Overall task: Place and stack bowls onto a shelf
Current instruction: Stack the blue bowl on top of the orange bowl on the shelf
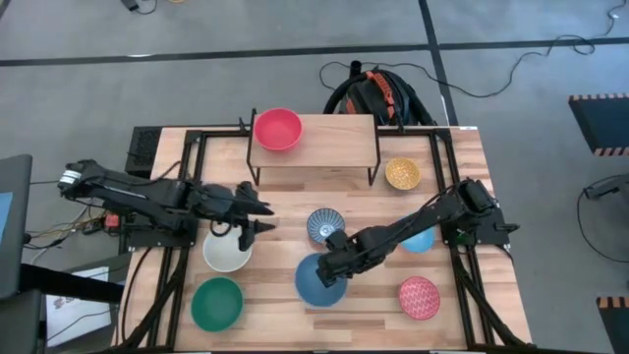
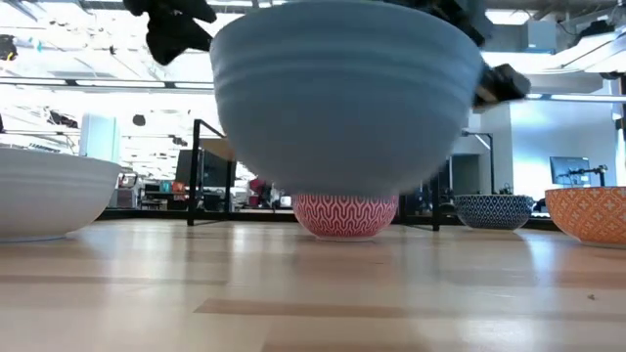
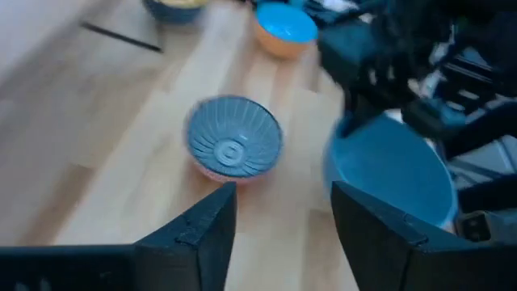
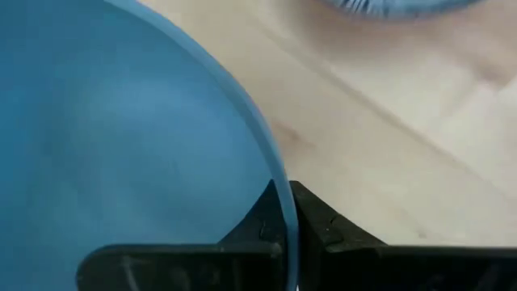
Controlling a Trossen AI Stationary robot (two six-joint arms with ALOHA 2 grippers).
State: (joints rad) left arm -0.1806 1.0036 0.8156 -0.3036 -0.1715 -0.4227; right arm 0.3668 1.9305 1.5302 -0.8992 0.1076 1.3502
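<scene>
I should use my left gripper to take the blue bowl [image 1: 311,283] from my right gripper before stacking, because the red bowl [image 1: 278,129] sits on the shelf at my left gripper's side.
My right gripper [image 4: 289,218] is shut on the blue bowl [image 1: 319,282], near the table's middle front. My left gripper [image 1: 263,217] hangs open over the table left of centre, beside the white bowl [image 1: 227,253]; nothing is between its fingers [image 3: 283,212]. The shelf [image 1: 314,147] stands at the far side with the red bowl [image 1: 278,129] sitting on its left end. The blue-white patterned bowl [image 1: 324,224], yellow bowl [image 1: 402,174], pink-red patterned bowl [image 1: 420,297] and green bowl [image 1: 216,304] rest on the table. The light blue bowl [image 1: 420,240] is partly hidden under the right arm. My right gripper pinches the blue bowl's rim [image 4: 279,190] on its far-right side, one finger inside the bowl and one outside. The fingers slant down from the far right. The bowl [image 2: 342,98] is lifted clear of the table, roughly upright.
The shelf's middle and right part [image 1: 339,138] is bare board. The right arm [image 1: 413,221] stretches across the table's right half. Black frame rails [image 1: 187,187] run along both table sides. A bag and cables [image 1: 378,93] lie on the floor behind the shelf.
</scene>
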